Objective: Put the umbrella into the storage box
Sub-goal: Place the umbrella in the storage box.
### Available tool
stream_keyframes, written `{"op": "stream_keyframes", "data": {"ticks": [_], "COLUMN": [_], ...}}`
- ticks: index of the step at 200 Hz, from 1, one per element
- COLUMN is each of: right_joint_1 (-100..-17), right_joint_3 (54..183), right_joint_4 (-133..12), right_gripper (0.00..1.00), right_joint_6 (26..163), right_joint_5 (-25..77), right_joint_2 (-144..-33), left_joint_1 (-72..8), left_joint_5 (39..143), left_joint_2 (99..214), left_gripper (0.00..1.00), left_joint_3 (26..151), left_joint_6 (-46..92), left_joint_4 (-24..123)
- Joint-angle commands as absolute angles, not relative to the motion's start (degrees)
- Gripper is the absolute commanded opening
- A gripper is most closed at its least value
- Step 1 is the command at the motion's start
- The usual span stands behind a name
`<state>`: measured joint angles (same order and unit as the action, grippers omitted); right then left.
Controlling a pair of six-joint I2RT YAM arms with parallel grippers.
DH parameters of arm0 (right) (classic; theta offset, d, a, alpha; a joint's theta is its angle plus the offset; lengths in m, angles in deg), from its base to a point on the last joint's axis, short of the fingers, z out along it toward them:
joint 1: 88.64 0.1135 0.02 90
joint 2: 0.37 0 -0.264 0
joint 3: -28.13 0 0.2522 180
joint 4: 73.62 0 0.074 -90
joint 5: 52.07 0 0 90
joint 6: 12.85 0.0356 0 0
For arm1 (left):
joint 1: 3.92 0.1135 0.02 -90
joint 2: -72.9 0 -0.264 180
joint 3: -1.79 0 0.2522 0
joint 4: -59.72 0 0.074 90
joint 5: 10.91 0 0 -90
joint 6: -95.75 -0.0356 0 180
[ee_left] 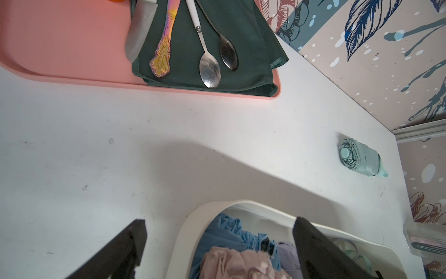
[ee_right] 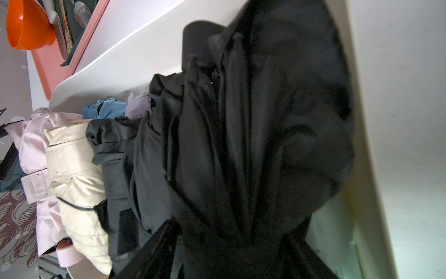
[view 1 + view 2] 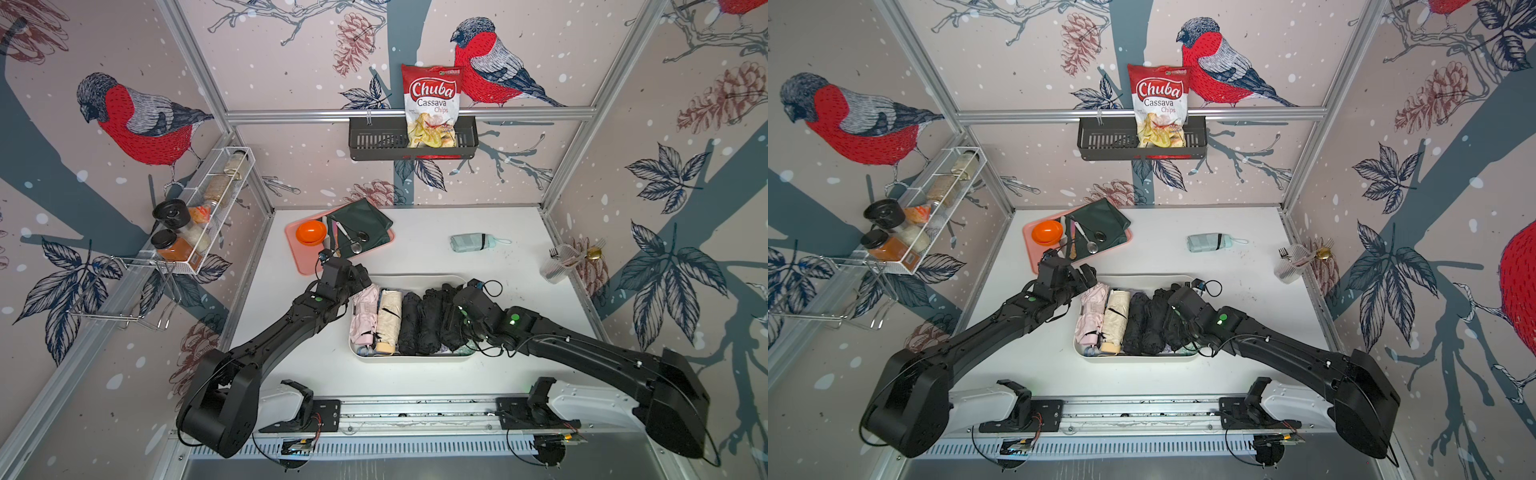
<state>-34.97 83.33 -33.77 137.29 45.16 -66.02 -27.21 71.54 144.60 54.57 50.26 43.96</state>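
The robot's right gripper should turn the mint-green umbrella's loop end [image 3: 500, 240] toward the storage box before lifting it, because the mint-green umbrella [image 3: 469, 242] lies crosswise to the umbrellas in the storage box.
The off-white storage box [image 3: 409, 277] [image 3: 1142, 277] sits mid-table and holds several folded umbrellas: pink, cream and black ones. My right gripper [image 3: 454, 308] [image 2: 237, 232] is down at the box's right end. A black umbrella [image 2: 265, 120] lies between its fingers [image 2: 161, 241], held in the closed jaws. A mint-green umbrella [image 3: 469, 242] [image 3: 1208, 242] [image 1: 359, 157] lies alone on the table behind the box. My left gripper [image 3: 360, 279] [image 1: 217, 244] hovers wide open and empty over the box's far left corner [image 1: 183, 232].
A pink tray [image 3: 307, 259] at the back left carries an orange bowl [image 3: 310, 231] and a dark green cloth [image 1: 217, 36] with cutlery. A clear cup of forks [image 3: 559, 266] stands by the right wall. A wall basket [image 3: 374, 143] holds a chips bag [image 3: 432, 104]; a wire spice rack [image 3: 199, 216] hangs left.
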Motion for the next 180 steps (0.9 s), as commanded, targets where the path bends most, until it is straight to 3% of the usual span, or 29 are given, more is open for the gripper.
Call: {"op": "stream_keyframes", "data": {"ticks": [1,28,67,90,141,180], "right_joint_1": [-34.41,-34.28,-34.49,-34.68,-35.19,-35.21], "right_joint_3": [85.53,87.63,88.90,88.96,87.84,88.62], "right_joint_4": [-31.02,-26.33,-24.32,-23.82,-24.07,-23.04], "right_gripper": [0.72,0.78,0.78,0.72,0.43,0.38], "right_joint_6": [136.61,136.53,136.00,135.69,132.43,126.41], "right_joint_5": [46.15,49.33,51.69,51.93,49.69,45.76], "right_joint_2": [-65.63,-63.97,-62.54,-62.86,-63.69,-65.15], "left_joint_1": [-27.04,-27.08,-27.04,-27.05,-27.36,-29.99], "left_joint_5": [71.62,71.35,72.01,72.83,76.95,78.29], "left_joint_2": [144.41,144.02,144.46,144.33,143.41,140.95], "left_gripper": [0.98,0.98,0.98,0.98,0.98,0.96], "left_joint_3": [54.60,54.53,54.81,54.92,54.80,55.31], "left_joint_6": [49.79,49.70,49.80,49.70,48.61,46.27], "left_joint_4": [45.94,46.01,46.38,46.53,48.46,49.91]}}
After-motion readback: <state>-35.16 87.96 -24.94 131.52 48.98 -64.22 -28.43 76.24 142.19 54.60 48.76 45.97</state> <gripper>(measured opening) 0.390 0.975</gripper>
